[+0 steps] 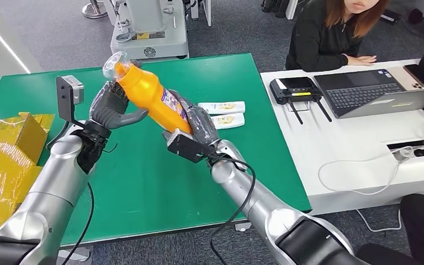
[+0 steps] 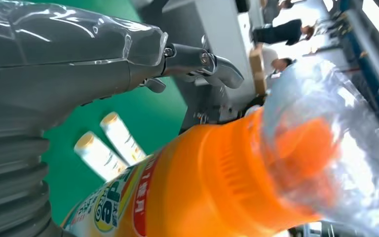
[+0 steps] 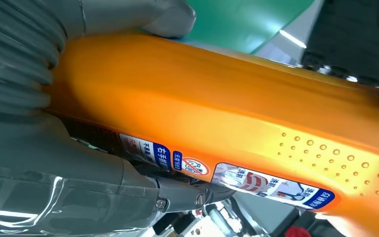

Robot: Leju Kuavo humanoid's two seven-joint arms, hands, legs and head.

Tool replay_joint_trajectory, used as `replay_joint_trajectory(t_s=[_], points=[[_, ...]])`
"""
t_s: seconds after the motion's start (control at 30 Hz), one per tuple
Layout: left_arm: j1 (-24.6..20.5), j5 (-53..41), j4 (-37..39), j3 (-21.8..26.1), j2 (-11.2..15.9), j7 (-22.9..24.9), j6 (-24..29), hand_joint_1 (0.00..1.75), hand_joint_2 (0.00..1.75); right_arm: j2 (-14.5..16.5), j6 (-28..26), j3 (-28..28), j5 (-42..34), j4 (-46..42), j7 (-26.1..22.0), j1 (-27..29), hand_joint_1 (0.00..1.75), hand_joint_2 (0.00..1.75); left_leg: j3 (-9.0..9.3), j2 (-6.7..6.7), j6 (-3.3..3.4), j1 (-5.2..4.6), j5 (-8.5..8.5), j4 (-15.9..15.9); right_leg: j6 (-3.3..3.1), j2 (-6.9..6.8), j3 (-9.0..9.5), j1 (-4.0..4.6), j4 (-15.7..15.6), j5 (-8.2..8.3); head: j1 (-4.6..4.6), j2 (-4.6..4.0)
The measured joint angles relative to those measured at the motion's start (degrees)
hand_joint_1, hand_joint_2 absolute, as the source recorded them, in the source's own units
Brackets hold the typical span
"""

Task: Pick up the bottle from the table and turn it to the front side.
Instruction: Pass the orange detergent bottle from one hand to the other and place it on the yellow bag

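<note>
I expect the clear plastic (image 1: 112,64) to stay on and move along when I carry and turn the orange bottle, because the clear plastic sits close around the cap end (image 1: 122,70).
The orange bottle (image 1: 149,94) hangs tilted above the green table (image 1: 143,182), its cap end wrapped in clear plastic (image 1: 114,62) and pointing up and to the left. My right hand (image 1: 199,124) grips its lower body, label side toward me. In the right wrist view the bottle (image 3: 227,113) lies across that hand (image 3: 54,187). My left hand (image 1: 110,105) sits against the bottle's upper part with thumb and fingers spread, not closed round it. The left wrist view shows the bottle (image 2: 217,187) close beside the left hand (image 2: 69,59), whose fingers (image 2: 202,61) stretch out.
Two white tubes (image 1: 222,107) lie on the table to the right of the bottle. Yellow cardboard boxes (image 1: 5,149) stand at the left edge. A person sits behind a white desk (image 1: 353,143) with a laptop (image 1: 375,91) on the right. A grey machine (image 1: 149,33) stands beyond the table.
</note>
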Motion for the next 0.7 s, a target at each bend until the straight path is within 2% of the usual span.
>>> replay_joint_trajectory(t_s=[0.27,0.47,0.57,0.7], points=[[-3.0,6.1,3.3,0.7,0.7,4.0,-8.9,0.00,1.75,-2.0,-1.0,0.4,0.1,0.3,0.0,2.8,1.75,1.75,0.00,-0.01,0.00,-0.01,0.00,0.0,0.00,-0.01,0.00,0.00,0.0,0.00,0.01,0.00],[-3.5,15.2,4.7,0.8,-0.1,11.2,-15.9,0.00,1.75,-3.2,-3.4,0.4,0.8,-0.4,0.4,4.3,1.75,1.75,0.00,-0.03,0.00,-0.01,0.00,0.0,0.01,-0.03,0.01,-0.01,0.0,0.00,0.01,0.00],[-3.5,19.9,4.8,0.6,-0.9,13.3,-17.2,0.00,1.75,-3.8,-5.0,0.2,1.0,-1.9,0.4,5.2,1.75,1.75,-0.01,-0.01,0.00,-0.01,0.00,0.0,0.01,-0.01,0.01,-0.01,0.0,0.01,0.01,0.00],[-3.4,22.0,4.8,-0.1,-1.7,13.6,-16.8,0.00,1.75,-4.6,-6.3,-1.1,-0.2,-4.4,0.0,5.5,1.75,1.75,-0.01,-0.02,0.00,-0.01,0.00,0.0,0.01,-0.02,0.01,-0.01,0.0,0.01,0.01,0.00]])
